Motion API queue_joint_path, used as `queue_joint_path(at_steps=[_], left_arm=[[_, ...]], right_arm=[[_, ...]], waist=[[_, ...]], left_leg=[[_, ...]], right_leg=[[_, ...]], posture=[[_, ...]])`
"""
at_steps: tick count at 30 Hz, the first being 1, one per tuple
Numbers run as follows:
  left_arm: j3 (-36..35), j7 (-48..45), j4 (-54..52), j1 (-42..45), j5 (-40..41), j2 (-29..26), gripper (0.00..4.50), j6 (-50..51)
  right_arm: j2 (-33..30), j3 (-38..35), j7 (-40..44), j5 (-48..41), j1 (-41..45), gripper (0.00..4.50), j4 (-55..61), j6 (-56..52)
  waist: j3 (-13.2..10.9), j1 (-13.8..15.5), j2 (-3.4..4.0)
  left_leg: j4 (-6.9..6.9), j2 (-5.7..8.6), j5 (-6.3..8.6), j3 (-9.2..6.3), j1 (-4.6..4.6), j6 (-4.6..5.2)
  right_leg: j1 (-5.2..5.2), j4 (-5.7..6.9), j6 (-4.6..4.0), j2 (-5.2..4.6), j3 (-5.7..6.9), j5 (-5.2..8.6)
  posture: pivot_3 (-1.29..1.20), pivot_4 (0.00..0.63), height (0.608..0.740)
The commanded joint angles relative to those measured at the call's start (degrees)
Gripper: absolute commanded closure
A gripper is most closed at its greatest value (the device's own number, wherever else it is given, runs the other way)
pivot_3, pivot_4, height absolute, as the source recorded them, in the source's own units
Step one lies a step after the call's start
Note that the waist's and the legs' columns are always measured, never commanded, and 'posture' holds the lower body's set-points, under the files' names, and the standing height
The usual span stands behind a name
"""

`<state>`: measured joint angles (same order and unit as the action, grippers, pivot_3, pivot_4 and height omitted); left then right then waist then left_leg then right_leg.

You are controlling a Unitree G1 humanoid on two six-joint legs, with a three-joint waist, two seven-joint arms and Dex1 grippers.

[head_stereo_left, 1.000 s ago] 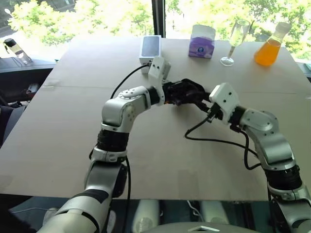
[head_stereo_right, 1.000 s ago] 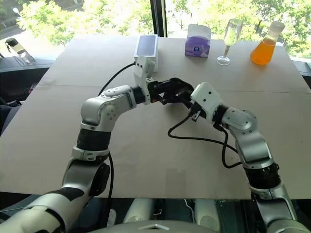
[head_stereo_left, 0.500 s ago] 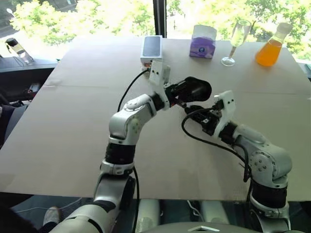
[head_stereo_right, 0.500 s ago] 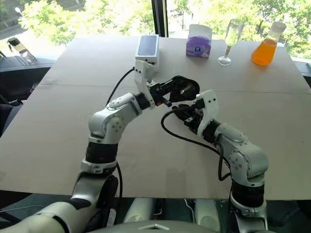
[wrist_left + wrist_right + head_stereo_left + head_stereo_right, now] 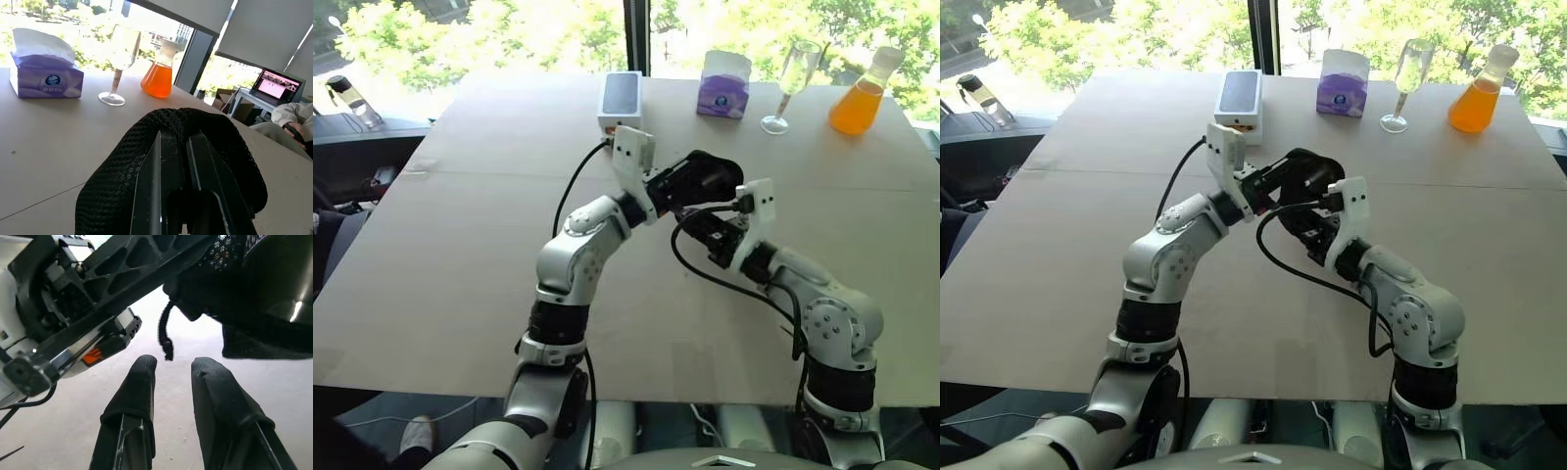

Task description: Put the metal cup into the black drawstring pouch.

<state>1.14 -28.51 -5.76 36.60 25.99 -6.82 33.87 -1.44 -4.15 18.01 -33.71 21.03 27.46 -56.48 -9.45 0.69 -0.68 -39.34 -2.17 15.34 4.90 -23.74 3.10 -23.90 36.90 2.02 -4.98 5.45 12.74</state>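
My right gripper should take the drawstring cord (image 5: 166, 337) before my left gripper regrips the pouch, because the cord hangs loose while my left gripper pinches the pouch's mesh fabric (image 5: 177, 118).
My left gripper (image 5: 683, 186) is shut on the black drawstring pouch (image 5: 710, 174) and holds it up above the middle of the table. The mesh fabric of the pouch (image 5: 205, 132) drapes over the left gripper's fingers. Just below and to the right of the pouch is my right gripper (image 5: 707, 233), open with nothing between its fingers (image 5: 134, 382). The drawstring cord (image 5: 164, 330) dangles just beyond their tips. A smooth shiny wall at the pouch's mouth looks like the metal cup (image 5: 279, 274), mostly hidden by fabric.
Along the table's far edge stand a white phone box (image 5: 619, 98), a purple tissue box (image 5: 722, 83), a stemmed glass (image 5: 790, 78) and an orange flask (image 5: 860, 98). A black cable (image 5: 705, 279) loops below the right wrist. A person sits with a laptop (image 5: 276, 85) beyond the table.
The left gripper lifted the pouch a little higher and tilted it upward. The right gripper rolled over and moved left, coming in under the pouch.
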Motion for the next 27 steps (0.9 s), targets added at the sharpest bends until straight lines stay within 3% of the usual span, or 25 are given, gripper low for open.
queue_joint_path(at_steps=[1, 12, 13, 15, 19, 24, 27], left_arm=[[0.8, 0.0, -3.3, -0.4, 0.2, 0.1, 4.5, -1.1], [0.9, 0.3, -4.1, -0.7, 0.3, -0.1, 4.5, -0.8], [0.8, 0.4, -4.0, -0.6, 0.4, -0.1, 4.5, -0.7], [0.8, 0.6, -4.0, -0.4, 0.1, -0.1, 4.5, -1.0], [2.4, 1.9, -4.7, -0.2, -1.9, -2.6, 4.5, 2.5], [-0.5, -2.2, -2.9, -0.1, 3.7, -1.7, 4.5, 2.2], [0.3, -5.3, -2.3, -0.2, 3.5, -2.8, 3.67, 0.7]], right_arm=[[0.7, 0.3, -0.7, -1.3, 0.9, 3.27, 0.3, 2.5], [1.6, 1.4, -1.4, -2.0, 1.1, 3.27, -1.5, 5.9], [1.5, 1.5, -1.4, -2.0, 1.1, 3.8, -1.7, 6.1], [1.2, 1.6, -1.2, -2.2, 1.2, 4.43, -2.0, 6.1], [0.0, 1.3, -0.7, -3.4, 0.7, 4.43, -0.8, 5.3], [-5.9, -0.6, 1.3, -7.8, 0.6, 4.43, 2.3, 2.1], [-12.1, -2.1, 4.1, -11.7, 1.1, 4.5, 3.5, -0.8]], waist=[[0.0, 0.0, 0.0], [0.0, 0.0, 0.0], [0.0, 0.0, 0.0], [0.0, 0.0, 0.0], [0.0, 0.0, 0.0], [0.0, 0.1, 0.0], [0.0, 0.0, 0.0]], left_leg=[[0.0, 0.0, 0.0, 0.0, 0.0, 0.0], [0.0, 0.0, 0.0, 0.0, 0.0, 0.0], [0.0, -0.01, 0.0, -0.01, 0.0, 0.0], [0.0, -0.01, 0.0, -0.01, 0.0, 0.0], [0.0, -0.01, 0.0, -0.01, 0.0, 0.0], [0.0, -0.03, 0.01, -0.02, -0.03, 0.02], [0.0, -0.02, 0.04, -0.01, -0.03, 0.06]], right_leg=[[0.0, 0.0, 0.0, 0.0, 0.0, 0.0], [0.0, 0.0, 0.0, 0.0, 0.0, 0.0], [0.0, 0.0, 0.0, 0.0, 0.0, 0.0], [0.0, 0.0, 0.0, 0.0, 0.0, 0.0], [0.0, 0.0, 0.0, 0.0, 0.0, 0.0], [0.0, -0.02, 0.0, -0.02, 0.02, 0.0], [0.0, -0.06, 0.0, -0.02, 0.01, 0.0]], posture=[[0.0, 0.15, 0.737], [0.0, 0.15, 0.737], [0.0, 0.15, 0.737], [0.0, 0.15, 0.737], [0.0, 0.15, 0.737], [0.0, 0.15, 0.737], [0.0, 0.15, 0.737]])
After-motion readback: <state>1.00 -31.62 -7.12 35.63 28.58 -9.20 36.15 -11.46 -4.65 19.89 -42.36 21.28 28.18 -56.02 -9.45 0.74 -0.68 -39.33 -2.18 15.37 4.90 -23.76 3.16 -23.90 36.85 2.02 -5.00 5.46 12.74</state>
